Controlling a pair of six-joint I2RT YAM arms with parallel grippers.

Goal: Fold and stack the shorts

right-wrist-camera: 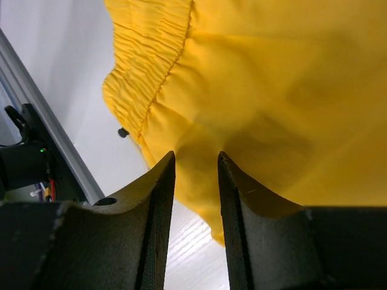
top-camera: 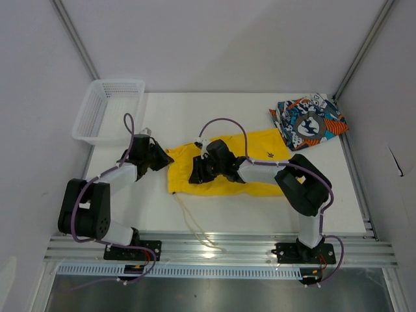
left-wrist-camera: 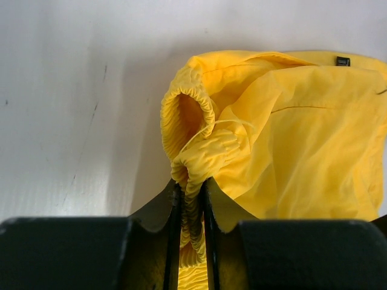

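Observation:
The cloth near the waistband (top-camera: 172,175) that my left gripper holds is below my hovering right gripper, so my right gripper should go to the far end of the shorts (top-camera: 269,189).
The yellow shorts (top-camera: 224,170) lie spread across the middle of the table, their white drawstring (top-camera: 192,224) trailing toward the front rail. My left gripper (top-camera: 162,156) is at their left end, shut on the gathered elastic waistband (left-wrist-camera: 192,163), which bunches up between the jaws (left-wrist-camera: 192,184). My right gripper (top-camera: 197,173) hovers over the yellow cloth (right-wrist-camera: 278,78) near its front edge. Its fingers (right-wrist-camera: 162,181) stand apart and the gap between them (right-wrist-camera: 195,156) holds nothing. The printed shorts (top-camera: 309,120) sit crumpled at the back right corner.
A white mesh basket (top-camera: 107,110) stands at the back left, close behind my left arm. The aluminium rail (top-camera: 221,250) runs along the table's front edge. Grey walls close in both sides.

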